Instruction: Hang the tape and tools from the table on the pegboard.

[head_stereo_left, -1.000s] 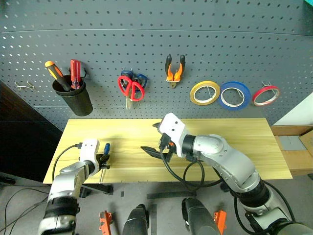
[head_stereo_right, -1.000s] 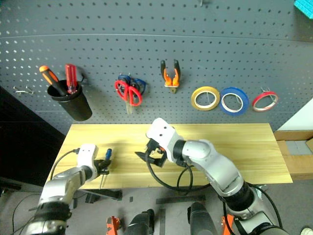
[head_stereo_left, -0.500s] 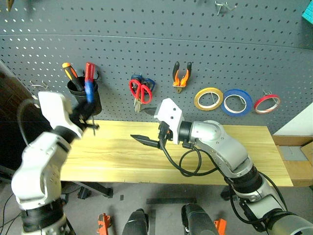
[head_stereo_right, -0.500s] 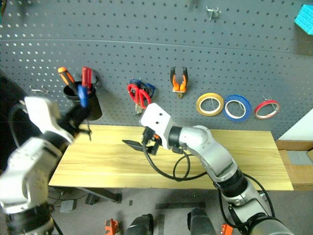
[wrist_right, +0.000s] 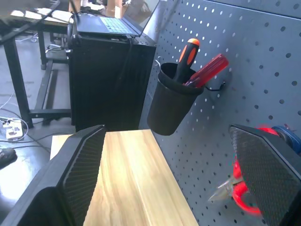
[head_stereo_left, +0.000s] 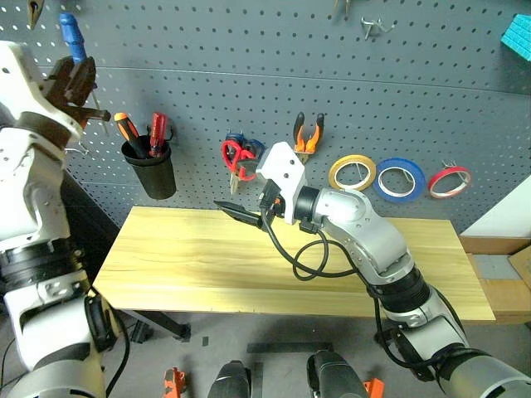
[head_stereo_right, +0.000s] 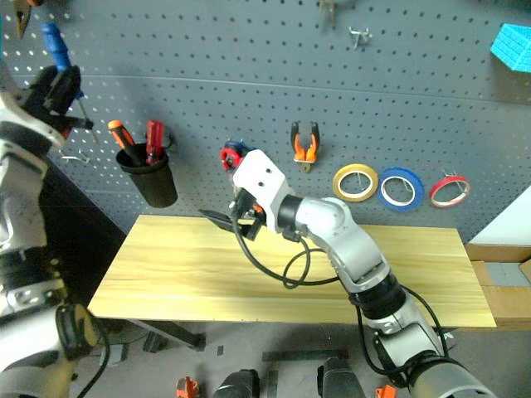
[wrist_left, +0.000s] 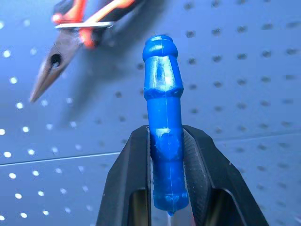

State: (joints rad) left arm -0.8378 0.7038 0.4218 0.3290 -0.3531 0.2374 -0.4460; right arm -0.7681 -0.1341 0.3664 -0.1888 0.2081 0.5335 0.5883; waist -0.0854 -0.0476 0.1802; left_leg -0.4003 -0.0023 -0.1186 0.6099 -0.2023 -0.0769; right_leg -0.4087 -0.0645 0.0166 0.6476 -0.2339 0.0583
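Observation:
I keep moving my left gripper toward the black cup's opening with the blue-handled screwdriver's blade pointing down, and let go once the blade is inside.
My left gripper is raised high at the left, close to the dark grey pegboard. It is shut on the blue-handled screwdriver, whose handle sticks up past the fingers. My right gripper hovers open and holds nothing, just above the back of the table and pointing left. On the board hang the red-handled scissors, the orange-and-black pliers and the yellowish tape.
A black cup on the board holds orange and red screwdrivers. Blue tape and red tape hang right of the yellow ring. Other pliers hang high near my left gripper. Bare hooks sit near the top.
My left arm lifted the blue screwdriver from the table's front left edge to the upper left of the pegboard. My right gripper rose slightly toward the board. The camera tilted up.

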